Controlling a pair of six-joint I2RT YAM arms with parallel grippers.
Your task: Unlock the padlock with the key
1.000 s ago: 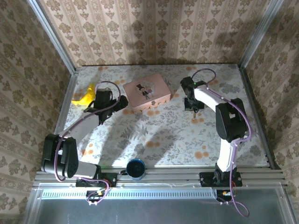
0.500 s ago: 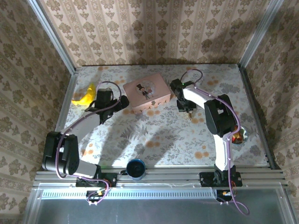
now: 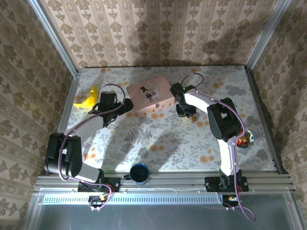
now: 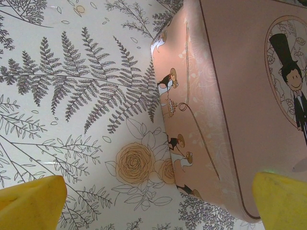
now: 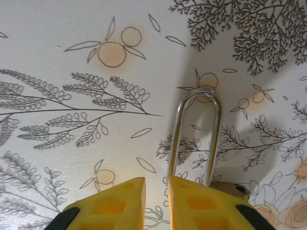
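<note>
My left gripper should press the pink box [image 3: 151, 93] at its near end [image 3: 132, 100] and turn it square with my right gripper's help, as it slants to the table's edge.
The padlock [image 5: 200, 90] shows its thin silvery shackle loop against the flowered tabletop. Its brass body is mostly hidden under my right finger [image 5: 206, 203], with a corner peeking out at the right. My right gripper [image 5: 156, 184] has its yellow fingers almost together, and only tabletop shows in the narrow slit between them. In the top view it [image 3: 186, 110] sits just right of the pink box [image 3: 151, 95]. My left gripper [image 4: 156, 211] is open, one finger on each side of the box's near corner [image 4: 206, 158]. The key is out of view.
A yellow banana [image 3: 86, 99] lies at the far left. A dark blue cup [image 3: 140, 172] stands at the near edge between the arm bases. A small red-orange item [image 3: 244, 140] sits by the right arm. Patterned walls enclose the table on three sides.
My right arm has swung left toward the pink box, and the padlock has shifted left with it. My left arm has barely moved.
</note>
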